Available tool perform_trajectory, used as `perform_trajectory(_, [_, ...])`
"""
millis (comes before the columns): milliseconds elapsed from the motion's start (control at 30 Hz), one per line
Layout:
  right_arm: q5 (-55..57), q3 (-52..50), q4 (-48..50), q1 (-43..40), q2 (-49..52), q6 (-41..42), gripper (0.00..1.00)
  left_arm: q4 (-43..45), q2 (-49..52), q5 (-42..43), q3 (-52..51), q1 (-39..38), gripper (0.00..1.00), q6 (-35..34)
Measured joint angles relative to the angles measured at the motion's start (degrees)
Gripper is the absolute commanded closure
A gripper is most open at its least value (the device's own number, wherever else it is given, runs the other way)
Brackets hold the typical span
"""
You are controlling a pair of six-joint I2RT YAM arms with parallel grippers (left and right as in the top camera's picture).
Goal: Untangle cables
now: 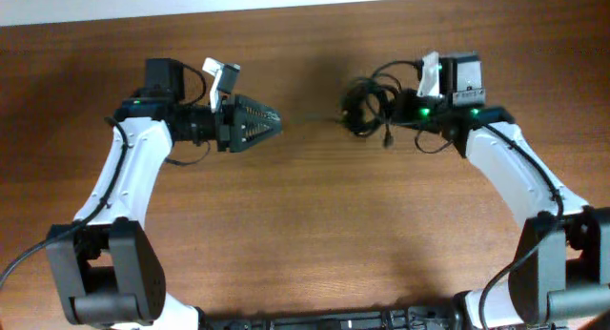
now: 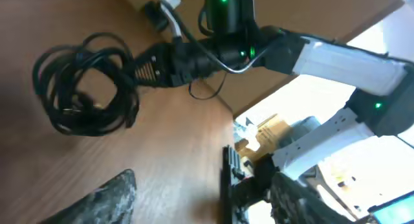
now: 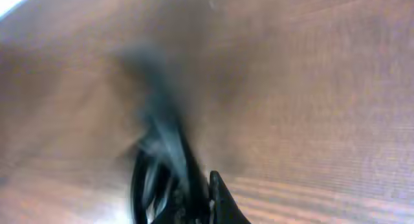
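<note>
My right gripper alone is holding up the coiled knot [image 1: 368, 103], which hangs from it. My left gripper should therefore hold the coil's free side [image 1: 349, 113] while my right gripper pulls cable out of the coil.
The cables [image 1: 365, 106] are a coiled knot of thin black cords at the table's back centre, with one plug end hanging toward the front. My right gripper [image 1: 389, 109] is shut on the bundle's right side. In the left wrist view the coil [image 2: 84, 88] hangs from the right gripper [image 2: 139, 65]. The right wrist view is blurred; dark cable loops [image 3: 158, 179] sit against my fingers [image 3: 194, 198]. My left gripper [image 1: 276, 120] points right, a short gap left of the cables, rolled on its side. Its fingers [image 2: 204, 185] are spread apart and empty.
The wooden table [image 1: 305, 225] carries nothing else. Its far edge meets a white wall [image 1: 286, 1]. Both arm bases stand at the front corners, and the right arm's base and clutter [image 2: 304, 159] show in the left wrist view.
</note>
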Motion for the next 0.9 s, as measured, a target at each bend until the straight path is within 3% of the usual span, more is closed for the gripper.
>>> perform_trajectory(100, [-3.4,-0.1,-1.9,1.1,-0.1,0.6,0.96,0.2,0.0,-2.2,0.0,0.6,0.01,0.0])
perform_trajectory(167, [-5.9,-0.1,-2.0,1.4,-1.3,6.4,0.96,0.6,0.0,-3.7,0.0,0.0,0.01,-1.7])
perform_trajectory(233, [-8.0,-0.1,-2.1,1.4,-2.0,9.9,0.96,3.8,0.0,-12.5,-0.1,-3.3,0.01,-8.7])
perform_trajectory(300, [-11.5,-0.1,-4.0,1.4,-2.5,11.7,0.96,8.3,0.0,-29.1,0.0,-8.5,0.01,-17.5])
perform_trajectory(467, [-23.4,-0.1,-4.3,1.4,-2.5,10.7,0.96,15.0,0.0,-51.5,0.0,-19.5,0.01,-21.5])
perform_trajectory(600, [-27.4,-0.1,-4.2,1.4,-2.5,11.2,0.96,14.9,0.0,-55.1,0.0,-23.6,0.11,-15.9])
perform_trajectory(767, [-31.7,-0.1,-4.3,1.4,-2.5,12.0,0.96,15.0,0.0,-56.3,0.0,-23.8,0.27,-14.5])
perform_trajectory(833, [-32.5,-0.1,-4.2,1.4,-2.5,12.0,0.96,15.2,0.0,-57.4,0.0,-23.8,0.45,-14.1])
perform_trajectory(900, [-33.4,-0.1,-4.2,1.4,-2.5,12.1,0.96,15.3,0.0,-57.9,0.0,-23.8,0.45,-13.8])
